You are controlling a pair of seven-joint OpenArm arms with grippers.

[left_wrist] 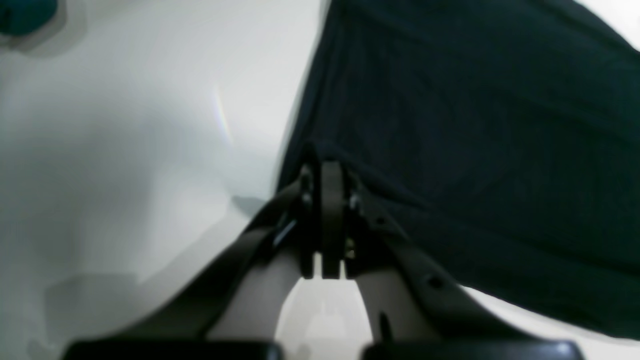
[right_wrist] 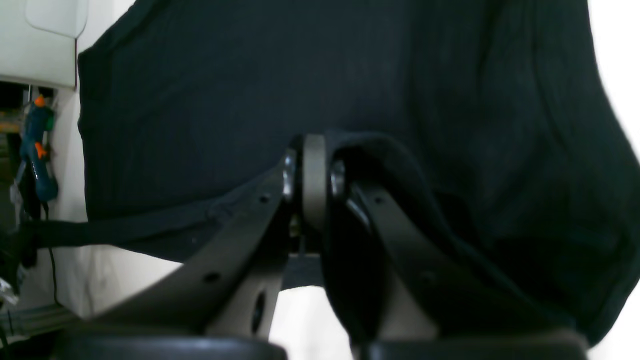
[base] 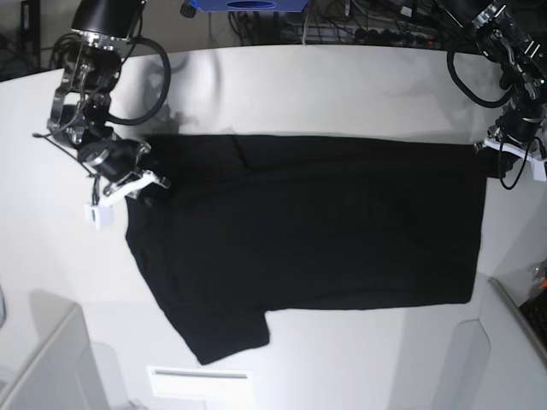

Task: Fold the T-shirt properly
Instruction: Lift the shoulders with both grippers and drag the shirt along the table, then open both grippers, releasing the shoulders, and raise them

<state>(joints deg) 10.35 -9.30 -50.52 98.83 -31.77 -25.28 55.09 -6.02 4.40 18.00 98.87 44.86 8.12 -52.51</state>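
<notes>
My right gripper keeps carrying the T-shirt's held edge [base: 320, 177], which sags between both grippers, a little farther toward the sleeve [base: 232, 335], and will then open to let it drop.
The black T-shirt [base: 325, 231] lies spread on the white table [base: 342, 85], plain side up, with one short sleeve [base: 226, 333] pointing toward the front edge. In the base view my right gripper [base: 152, 182] is at the shirt's left end, shut on a bunched fold of the cloth. Its wrist view shows black fabric [right_wrist: 225, 100] draped over one finger [right_wrist: 380, 215] and the fingertips [right_wrist: 313, 150] pressed together. At the shirt's far right corner my left gripper [base: 485, 147] is shut on the edge. In the left wrist view the tips [left_wrist: 325, 170] pinch the corner of the cloth [left_wrist: 475, 125].
A blue object [base: 239, 4] and cables [base: 359, 30] sit beyond the table's far edge. A grey bin corner [base: 43, 359] is at the front left, a white label [base: 197, 380] near the front edge. A teal and orange tool [right_wrist: 37, 150] hangs off the table's side.
</notes>
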